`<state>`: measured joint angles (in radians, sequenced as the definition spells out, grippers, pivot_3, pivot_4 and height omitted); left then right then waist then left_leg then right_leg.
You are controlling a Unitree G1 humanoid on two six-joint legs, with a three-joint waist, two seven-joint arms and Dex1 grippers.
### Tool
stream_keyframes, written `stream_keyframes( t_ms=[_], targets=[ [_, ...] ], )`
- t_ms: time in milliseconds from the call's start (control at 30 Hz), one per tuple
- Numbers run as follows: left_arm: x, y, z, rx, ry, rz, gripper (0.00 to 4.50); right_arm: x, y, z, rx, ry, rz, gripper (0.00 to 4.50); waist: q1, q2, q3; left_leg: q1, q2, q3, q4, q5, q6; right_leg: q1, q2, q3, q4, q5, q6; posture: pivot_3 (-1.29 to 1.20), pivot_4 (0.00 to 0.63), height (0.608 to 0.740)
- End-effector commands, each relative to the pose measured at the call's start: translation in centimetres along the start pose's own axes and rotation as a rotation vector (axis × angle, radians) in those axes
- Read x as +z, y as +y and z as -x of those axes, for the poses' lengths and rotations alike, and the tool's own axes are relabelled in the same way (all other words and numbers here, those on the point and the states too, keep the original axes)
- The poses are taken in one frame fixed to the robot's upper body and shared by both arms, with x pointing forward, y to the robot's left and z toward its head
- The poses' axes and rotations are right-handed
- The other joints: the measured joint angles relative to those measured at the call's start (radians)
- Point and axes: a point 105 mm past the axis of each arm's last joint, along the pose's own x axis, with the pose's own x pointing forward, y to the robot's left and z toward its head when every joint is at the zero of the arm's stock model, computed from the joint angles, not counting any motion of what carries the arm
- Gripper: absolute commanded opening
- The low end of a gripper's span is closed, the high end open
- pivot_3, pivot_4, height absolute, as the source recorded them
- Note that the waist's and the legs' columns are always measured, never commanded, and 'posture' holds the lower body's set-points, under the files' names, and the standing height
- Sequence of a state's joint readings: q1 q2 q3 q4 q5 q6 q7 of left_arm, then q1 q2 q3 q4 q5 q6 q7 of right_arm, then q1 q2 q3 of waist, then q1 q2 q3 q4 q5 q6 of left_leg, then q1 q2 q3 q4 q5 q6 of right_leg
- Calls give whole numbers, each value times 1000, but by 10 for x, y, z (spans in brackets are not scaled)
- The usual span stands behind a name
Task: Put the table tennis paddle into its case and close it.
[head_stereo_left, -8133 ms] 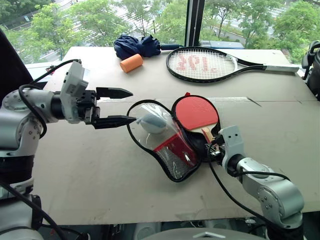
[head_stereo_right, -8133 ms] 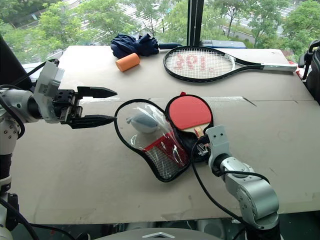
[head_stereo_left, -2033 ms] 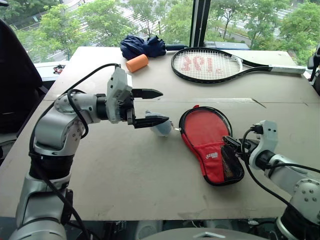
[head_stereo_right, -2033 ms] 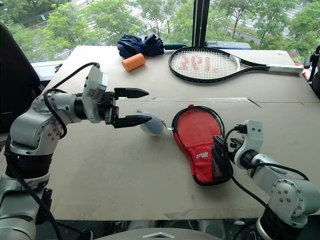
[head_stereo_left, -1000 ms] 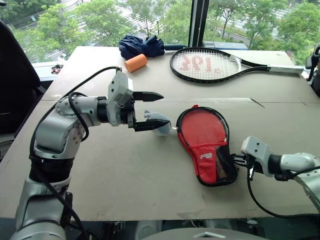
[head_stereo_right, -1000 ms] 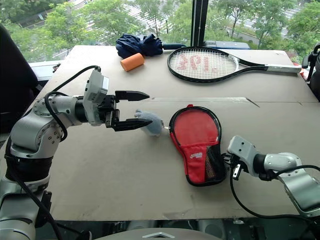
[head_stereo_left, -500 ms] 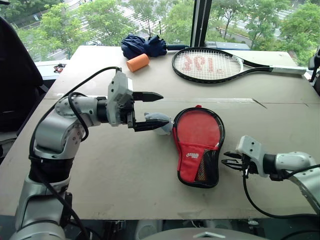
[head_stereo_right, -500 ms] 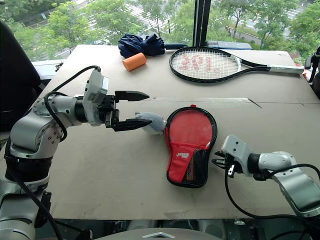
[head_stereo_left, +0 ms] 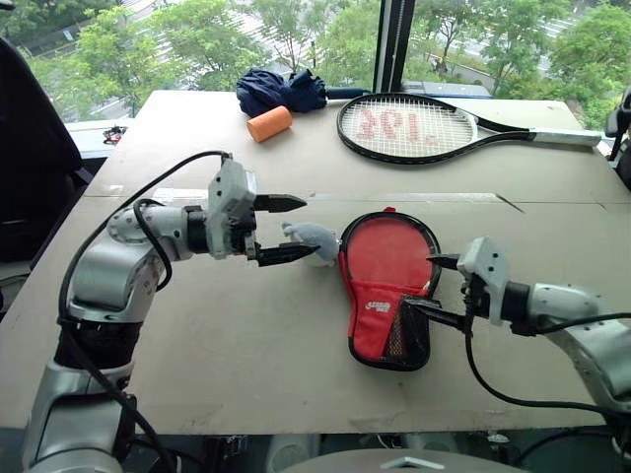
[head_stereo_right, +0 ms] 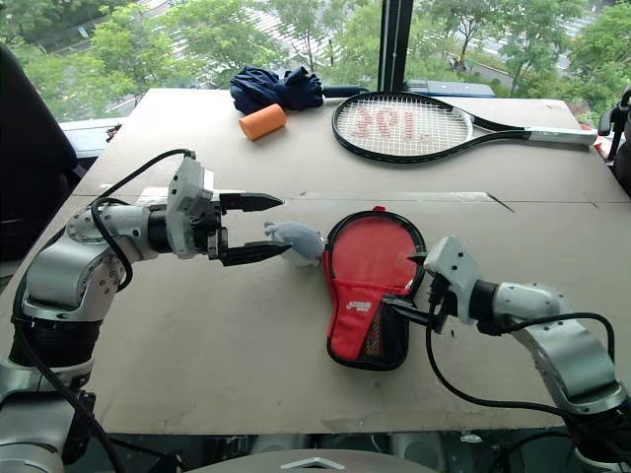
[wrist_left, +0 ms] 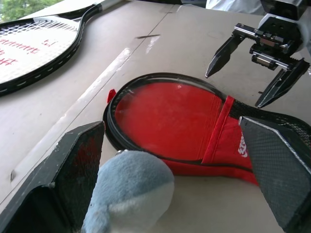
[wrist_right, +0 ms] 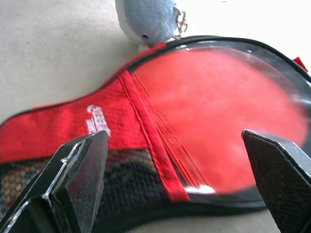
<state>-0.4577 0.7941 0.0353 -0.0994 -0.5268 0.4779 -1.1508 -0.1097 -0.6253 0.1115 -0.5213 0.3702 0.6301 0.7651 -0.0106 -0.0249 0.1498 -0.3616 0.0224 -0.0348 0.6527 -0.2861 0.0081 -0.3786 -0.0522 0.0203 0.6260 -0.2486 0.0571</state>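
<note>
I expect the zipper to slide around the curve when I pull the grey plush zipper charm point(head_stereo_left: 314, 242), because the black rim gapes point(wrist_left: 110, 128) along its curved far end.
The red case point(head_stereo_left: 389, 264) lies flat on the table with its flap down; its black mesh pocket point(head_stereo_left: 404, 335) points toward me. The table tennis paddle shows through the case's clear window. A grey plush zipper charm point(head_stereo_left: 312, 237) hangs off the case's left rim. My left gripper point(head_stereo_left: 288, 229) is open, its fingertips higher than the charm point(wrist_left: 129, 189) and not pinching it. At the case's right edge my right gripper point(head_stereo_left: 435, 288) is open, its lower finger over the mesh pocket, with nothing between its fingers.
A black strung tennis racket point(head_stereo_left: 414, 126) lies at the back of the table. A dark blue folded umbrella point(head_stereo_left: 281, 91) and an orange cylinder point(head_stereo_left: 269, 123) sit at the back left. Bare tabletop point(head_stereo_left: 246, 335) spreads in front of the case.
My right gripper has opened and moved up and left to the case's right edge. The case swung round and slid left toward the charm. My left gripper sank slightly.
</note>
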Motion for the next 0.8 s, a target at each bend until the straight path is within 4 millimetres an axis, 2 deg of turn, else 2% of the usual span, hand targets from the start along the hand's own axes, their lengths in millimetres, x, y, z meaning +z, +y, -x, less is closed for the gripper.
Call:
stream_keyframes(
  t_ms=[33, 133, 267, 333, 533, 667, 800],
  targets=[
    [-7, 13, 13, 88, 7, -16, 4500, 13, 6, -15, 11, -56, -9, 4438, -1, 0, 0, 0, 0, 0, 0, 0, 0, 0, 0, 0, 0, 0, 0, 0, 150, 740],
    [-16, 18, 20, 131, 15, 3, 4500, 8, 5, -23, 11, -35, -24, 4438, 1, 0, 0, 0, 0, 0, 0, 0, 0, 0, 0, 0, 0, 0, 0, 0, 150, 740],
    [-34, 21, 26, 170, 43, 53, 4500, -28, 4, -32, 13, 126, -65, 4438, 1, -1, -1, 0, 0, 0, 0, 0, 0, 0, 0, 0, 0, 0, 0, 0, 150, 740],
    [-40, 21, 23, 175, 56, 76, 4500, -39, 3, -32, 16, 175, -79, 4438, 0, -2, -2, 0, 0, 0, 0, 0, 0, 0, -1, 0, 0, 0, 0, 0, 150, 740],
    [-58, 26, 8, 137, 130, 64, 4500, -42, 4, -33, 10, 187, -100, 4438, 4, -5, -7, 1, 0, -1, 0, 0, 0, 1, 0, -1, 1, 0, 0, 0, 150, 740],
    [-58, 44, -9, 118, 133, 45, 4500, -41, 4, -34, 4, 180, -102, 4438, 5, -7, -8, 1, 0, -1, 0, 0, 0, 1, 0, -2, 1, 0, 0, 0, 150, 740],
    [-55, 49, -23, 62, 118, 41, 4500, -42, 4, -34, -8, 181, -102, 4438, 0, -7, -8, 1, 0, -1, 0, 0, 0, 1, 0, -2, 1, 0, 0, 0, 150, 740]
  ],
)
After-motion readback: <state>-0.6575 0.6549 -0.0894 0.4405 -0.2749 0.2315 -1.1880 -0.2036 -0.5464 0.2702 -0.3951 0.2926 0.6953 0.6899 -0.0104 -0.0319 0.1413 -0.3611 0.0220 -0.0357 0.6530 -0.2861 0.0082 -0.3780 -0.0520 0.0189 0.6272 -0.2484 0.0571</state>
